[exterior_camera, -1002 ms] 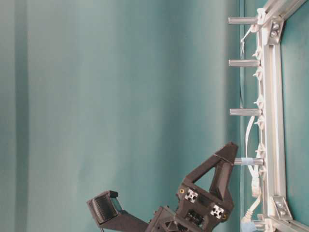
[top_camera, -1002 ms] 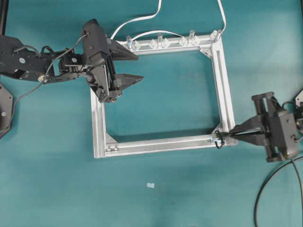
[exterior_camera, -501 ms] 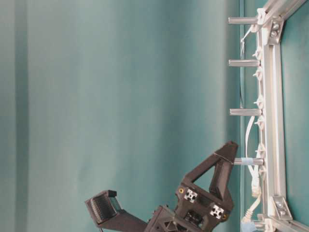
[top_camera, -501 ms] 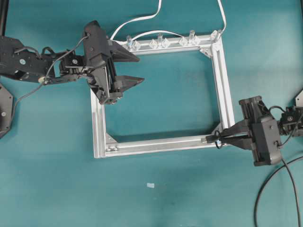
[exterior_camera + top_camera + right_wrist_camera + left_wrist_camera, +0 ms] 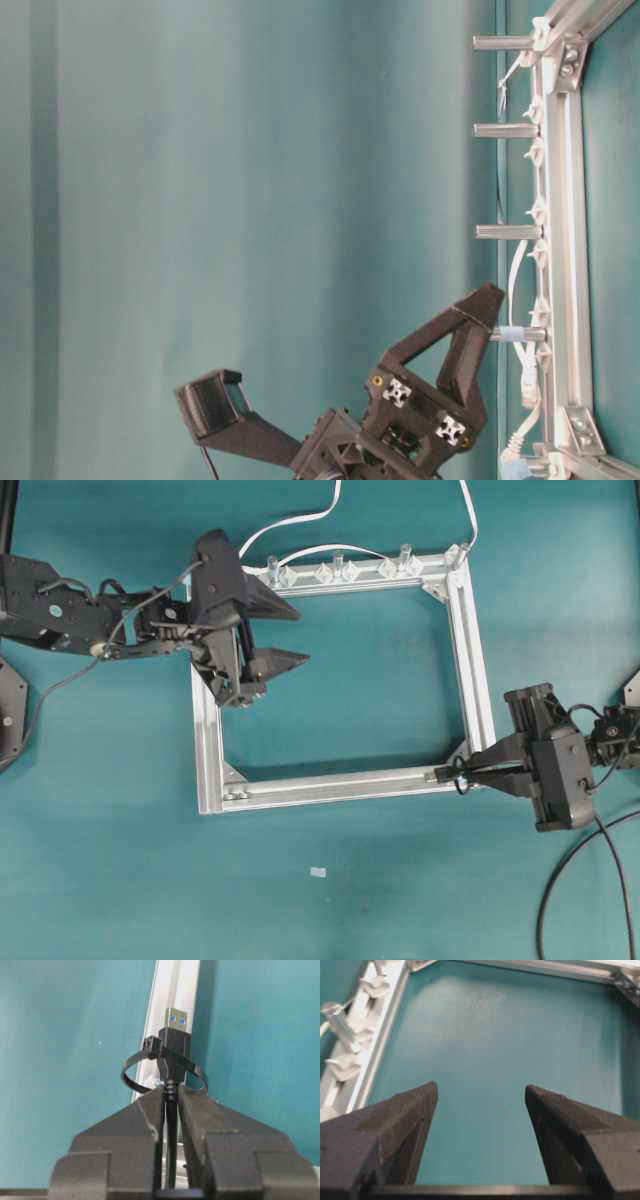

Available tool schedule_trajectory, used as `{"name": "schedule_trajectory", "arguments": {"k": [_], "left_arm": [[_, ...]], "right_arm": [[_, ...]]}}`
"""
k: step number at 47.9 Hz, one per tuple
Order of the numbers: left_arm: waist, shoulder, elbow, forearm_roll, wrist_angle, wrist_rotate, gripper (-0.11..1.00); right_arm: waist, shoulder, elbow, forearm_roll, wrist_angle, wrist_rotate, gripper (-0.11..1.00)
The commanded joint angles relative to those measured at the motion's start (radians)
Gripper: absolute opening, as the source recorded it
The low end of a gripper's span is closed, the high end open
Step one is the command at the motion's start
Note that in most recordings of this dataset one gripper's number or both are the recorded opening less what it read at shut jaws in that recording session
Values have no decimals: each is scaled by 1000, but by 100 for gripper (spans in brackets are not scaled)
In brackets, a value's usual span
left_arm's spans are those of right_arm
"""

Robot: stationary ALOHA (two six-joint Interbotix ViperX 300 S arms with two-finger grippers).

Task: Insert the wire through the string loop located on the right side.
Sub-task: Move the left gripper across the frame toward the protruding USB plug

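Slack wire trails behind my right gripper, so the wire should keep sliding through the cable tie loop in a long arc when I pull the plug [image 5: 441, 774].
My right gripper [image 5: 171, 1091] is shut on the wire [image 5: 170, 1110], pinching the black cable just behind its plug [image 5: 175, 1035]. The plug's silvery tip pokes forward through the cable tie loop [image 5: 197, 1070], a thin dark ring that encircles the plug's body. In the overhead view this right gripper [image 5: 470, 770] sits at the lower right corner of the metal frame [image 5: 330, 785]. There the plug [image 5: 440, 775] lies over the bottom rail. The wire [image 5: 548, 890] trails off to the lower right. My left gripper [image 5: 298, 637] hovers open and empty inside the frame's upper left corner.
A white flat cable [image 5: 300, 520] runs off the top rail, which carries clear clips [image 5: 335, 572] and short upright posts [image 5: 505, 231]. The left wrist view shows bare teal mat between the left gripper's [image 5: 481, 1091] fingers, with the rail and clips [image 5: 345, 1060] at left.
The right gripper moved left over the first half second, carrying the plug further along the bottom rail, then held still. The left gripper shifted slightly right and turned a little.
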Motion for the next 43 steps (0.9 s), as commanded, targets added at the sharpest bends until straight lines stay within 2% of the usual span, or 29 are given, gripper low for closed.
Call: {"name": "schedule_trajectory", "arguments": {"k": [1, 15, 24, 32, 43], "left_arm": [[-32, -11, -37, 3, 15, -2, 72], [-172, 51, -104, 3, 75, -8, 72], [-216, 107, -135, 3, 123, -11, 72], [-216, 121, -173, 3, 124, -57, 72], [-218, 206, -279, 3, 129, -169, 72]], "right_arm": [[-3, -6, -15, -3, -8, -2, 11], [-3, -6, -20, -3, -12, -2, 11], [-3, -6, -21, -3, -12, -2, 11], [-3, -5, -23, -3, -12, -2, 11], [-2, -5, -21, -3, -15, -2, 11]]}}
